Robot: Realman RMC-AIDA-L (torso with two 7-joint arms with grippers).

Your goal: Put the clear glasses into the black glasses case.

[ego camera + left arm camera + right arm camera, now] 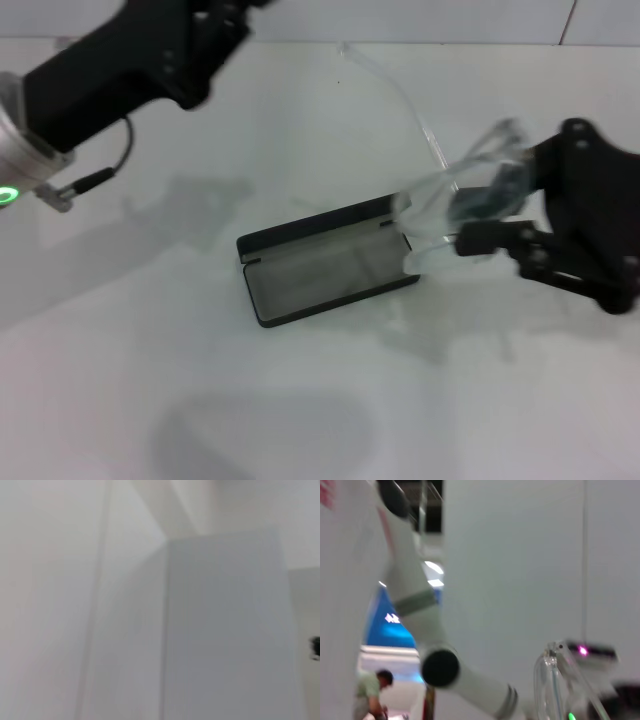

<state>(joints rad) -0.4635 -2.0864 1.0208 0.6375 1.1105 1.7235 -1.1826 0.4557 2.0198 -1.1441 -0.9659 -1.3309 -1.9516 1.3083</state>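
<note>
One clear arm of the glasses [408, 97] is sticking out, so the robot's left gripper should push that arm [362, 58] until it is folded, before the right gripper lowers the glasses into the case.
The black glasses case [322, 272] lies open in the middle of the white table, its grey lining showing and its lid [318, 226] standing up along the far side. My right gripper [478, 214] hovers just past the case's right end, shut on the clear glasses [432, 196]. The glasses are tilted, and one clear arm [400, 95] reaches up and away toward the table's back. Part of the clear frame [550, 680] also shows in the right wrist view. My left arm [110, 70] is raised at the upper left, and its gripper is beyond the picture's top edge.
The white table [150, 380] spreads around the case on all sides. The left wrist view shows only pale walls. In the right wrist view the other white arm [420, 625] stands close by, with a person [370, 690] in the background.
</note>
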